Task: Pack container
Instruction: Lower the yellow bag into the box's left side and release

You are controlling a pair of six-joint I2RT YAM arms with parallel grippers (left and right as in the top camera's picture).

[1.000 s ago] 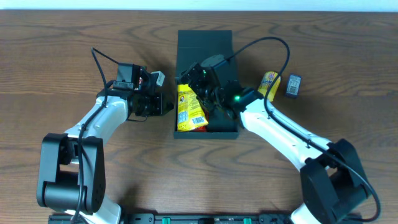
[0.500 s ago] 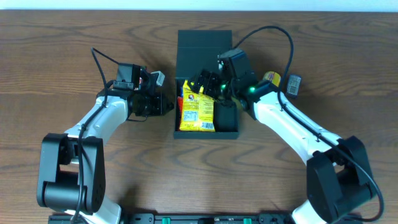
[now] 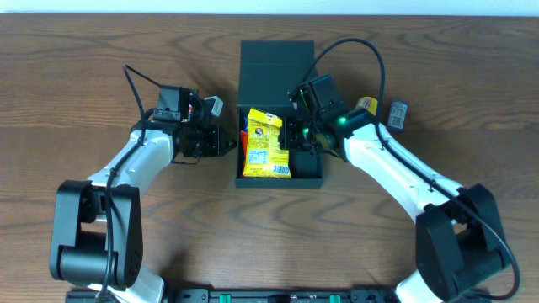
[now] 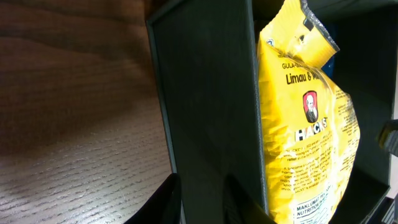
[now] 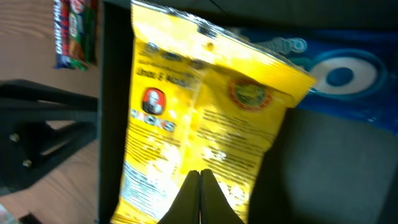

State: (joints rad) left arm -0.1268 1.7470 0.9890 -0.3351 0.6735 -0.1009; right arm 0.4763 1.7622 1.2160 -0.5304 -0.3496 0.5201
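The yellow snack packet lies at a slant into the container's free side (image 3: 306, 166). Next, my right gripper pushes the packet's inner edge (image 3: 287, 158) toward my left gripper before it packs more.
The container (image 3: 308, 172) is a dark teal box at the table's middle, with its flap lid (image 3: 276, 61) laid open at the back. A yellow snack packet (image 3: 266, 145) lies flat inside it, over a blue packet (image 5: 336, 68). My left gripper (image 3: 229, 141) is beside the container's left wall (image 4: 205, 93), both fingers (image 4: 166, 200) outside, part open. My right gripper (image 3: 295, 135) hovers above the packet (image 5: 205, 118) with its fingertips (image 5: 200, 174) pressed together and nothing between them.
A second yellow packet (image 3: 365, 112) and a small blue packet (image 3: 397, 115) lie on the table right of the container. A red, green and blue bar (image 5: 76, 31) lies by the container's left wall. The right arm's cable arcs over the lid.
The right gripper was wide open over the yellow packet, which went from tilted to lying flat in the container. The gripper has drawn back to the right and shut. The left arm stayed put.
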